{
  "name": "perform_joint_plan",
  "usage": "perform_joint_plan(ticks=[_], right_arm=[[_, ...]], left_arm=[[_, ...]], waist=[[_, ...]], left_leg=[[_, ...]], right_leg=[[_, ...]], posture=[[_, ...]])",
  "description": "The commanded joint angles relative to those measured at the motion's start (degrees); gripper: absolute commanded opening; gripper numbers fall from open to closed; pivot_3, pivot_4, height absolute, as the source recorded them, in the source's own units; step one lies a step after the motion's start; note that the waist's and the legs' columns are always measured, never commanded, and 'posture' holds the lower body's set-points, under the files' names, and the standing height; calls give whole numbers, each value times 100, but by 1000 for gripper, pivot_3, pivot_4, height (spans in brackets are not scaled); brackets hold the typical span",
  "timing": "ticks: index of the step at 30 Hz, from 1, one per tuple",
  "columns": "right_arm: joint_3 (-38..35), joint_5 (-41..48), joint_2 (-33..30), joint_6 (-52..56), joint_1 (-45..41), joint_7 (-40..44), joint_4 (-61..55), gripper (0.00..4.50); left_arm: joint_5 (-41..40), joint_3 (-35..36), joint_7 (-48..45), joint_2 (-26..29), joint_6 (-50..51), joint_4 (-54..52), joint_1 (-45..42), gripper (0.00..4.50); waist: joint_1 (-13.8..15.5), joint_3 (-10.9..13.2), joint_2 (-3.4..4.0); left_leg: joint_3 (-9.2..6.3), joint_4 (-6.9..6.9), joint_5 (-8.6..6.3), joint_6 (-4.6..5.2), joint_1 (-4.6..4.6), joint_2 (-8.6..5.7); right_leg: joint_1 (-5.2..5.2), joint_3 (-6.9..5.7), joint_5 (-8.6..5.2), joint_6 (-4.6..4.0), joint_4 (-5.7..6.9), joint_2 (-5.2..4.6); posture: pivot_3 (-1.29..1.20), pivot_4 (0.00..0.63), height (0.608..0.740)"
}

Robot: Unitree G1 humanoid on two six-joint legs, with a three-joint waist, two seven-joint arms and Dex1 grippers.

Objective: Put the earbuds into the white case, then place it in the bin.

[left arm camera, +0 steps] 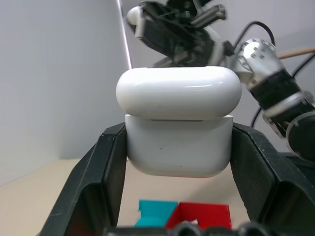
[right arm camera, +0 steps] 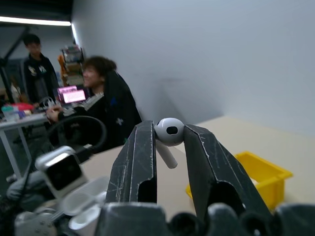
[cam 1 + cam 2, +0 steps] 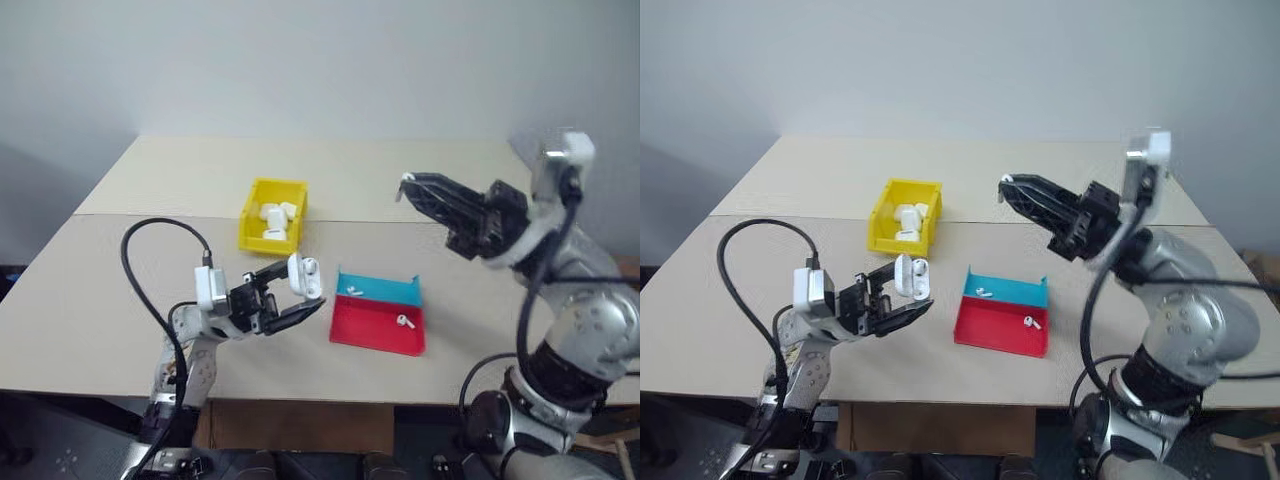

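The earbud's stem [image 2: 167,156] hangs free, and the white case's slots [image 3: 312,277] face it. My right gripper keeps moving in until the stem sits in the case.
The white case [image 3: 305,277] sits clamped in my left gripper [image 3: 300,292], raised above the table near its front left, with the lid flipped open. The left wrist view shows the case [image 1: 178,147] squeezed between both black fingers [image 1: 101,177]. My right gripper [image 3: 408,186] is lifted over the table's right side, pointing left, shut on one of the earbuds [image 2: 169,132], whose stem hangs down between the fingertips. Two more earbuds lie on the tray, one on the blue half [image 3: 355,292] and one on the red half [image 3: 404,322]. The yellow bin [image 3: 250,215] stands behind my left gripper.
A flat red-and-blue tray [image 3: 370,325] lies at front centre, between the two arms. Several white cases [image 3: 272,218] rest inside the bin. A black cable [image 3: 150,270] loops over the left arm. One person sits at a desk and another stands beyond the table in the right wrist view.
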Motion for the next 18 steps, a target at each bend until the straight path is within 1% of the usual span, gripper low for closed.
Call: perform_joint_plan(ticks=[1,3,7,10,14,18], right_arm=[[133,926,40,-266,288,-372,-508,787],[220,1309,-74,-312,363,-561,-427,787],[571,1668,-414,-557,529,-692,-279,787],[978,1741,-664,-699,581,-745,-111,787],[1688,1534,-990,-799,534,-862,113,787],[2077,1436,-1154,-1102,542,-935,276,787]], left_arm=[[-146,40,-175,-48,67,128,-241,2777],[-143,44,-275,-90,42,263,-349,2777],[-109,56,-367,-168,-3,437,-482,2777],[-106,52,-396,-187,17,445,-487,2777],[-112,53,-421,-197,52,384,-453,2777],[-101,48,-435,-211,37,341,-419,2777]], waist=[[-36,0,0],[-53,0,0],[-42,0,0],[-41,0,0],[-45,0,0],[-30,0,-1]], left_leg=[[0,0,0,0,0,0],[1,2,0,0,1,-1],[0,1,1,1,8,-1],[-1,1,1,1,4,-1],[-1,0,0,1,4,-1],[-1,1,1,1,3,-1]], right_leg=[[1,0,0,0,0,0],[0,4,1,0,1,-1],[8,3,0,1,-1,0],[7,3,0,1,-4,-1],[5,3,0,1,-5,1],[5,3,0,1,-5,0]], posture=[[0,150,740],[0,150,740],[0,150,740],[0,150,740],[0,150,740],[0,150,740]])
